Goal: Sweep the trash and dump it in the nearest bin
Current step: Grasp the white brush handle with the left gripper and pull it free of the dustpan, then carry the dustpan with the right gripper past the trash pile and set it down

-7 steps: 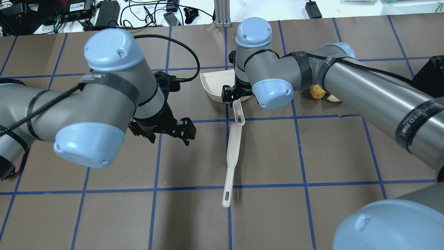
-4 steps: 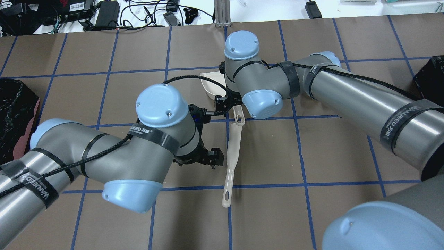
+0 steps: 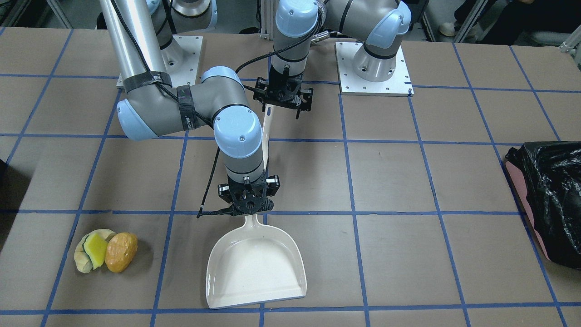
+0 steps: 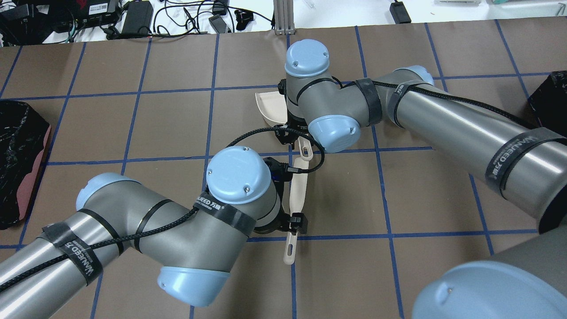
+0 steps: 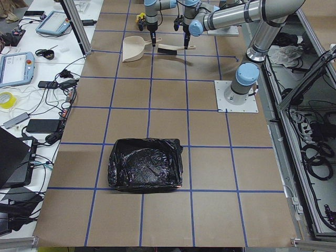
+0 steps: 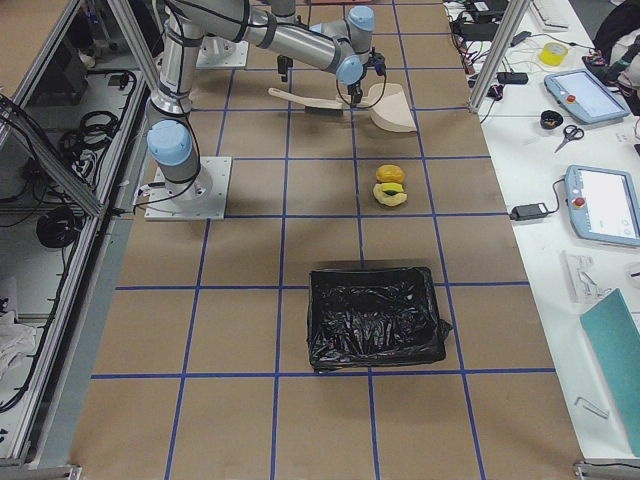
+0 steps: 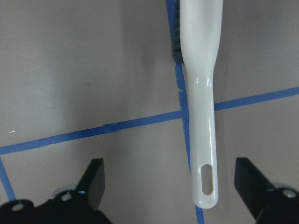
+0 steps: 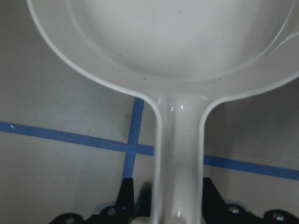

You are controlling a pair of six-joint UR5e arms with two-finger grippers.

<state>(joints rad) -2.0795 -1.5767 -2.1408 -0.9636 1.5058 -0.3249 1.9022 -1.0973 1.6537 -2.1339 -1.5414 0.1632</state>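
The yellow wedge [image 3: 96, 250] sits tightly between both lumps. I expect the trash [image 3: 106, 251] to go into the white dustpan as a clump when I push it with the brush.
The trash [image 3: 102, 250] is a clump of a yellow wedge, a beige lump and an orange-brown lump. It also shows in the exterior right view [image 6: 390, 185] and is hidden under my right arm in the overhead view. A white dustpan [image 3: 254, 268] lies on the table. My right gripper [image 3: 248, 213] is closing on its handle [image 8: 180, 154]. A white brush [image 4: 297, 186] lies behind the pan. My left gripper [image 7: 173, 186] is open and straddles the end of the brush handle [image 7: 203, 140] without touching it.
A black-lined bin [image 4: 17, 164] stands at the table's edge on my left and shows in the front view [image 3: 549, 200]. A second black bin [image 6: 375, 315] stands on my right, with its corner in the overhead view [image 4: 549, 95]. Blue tape lines grid the brown table.
My left arm has swung right and brought its open gripper over the end of the brush handle. My right gripper has shifted a little left over the dustpan handle.
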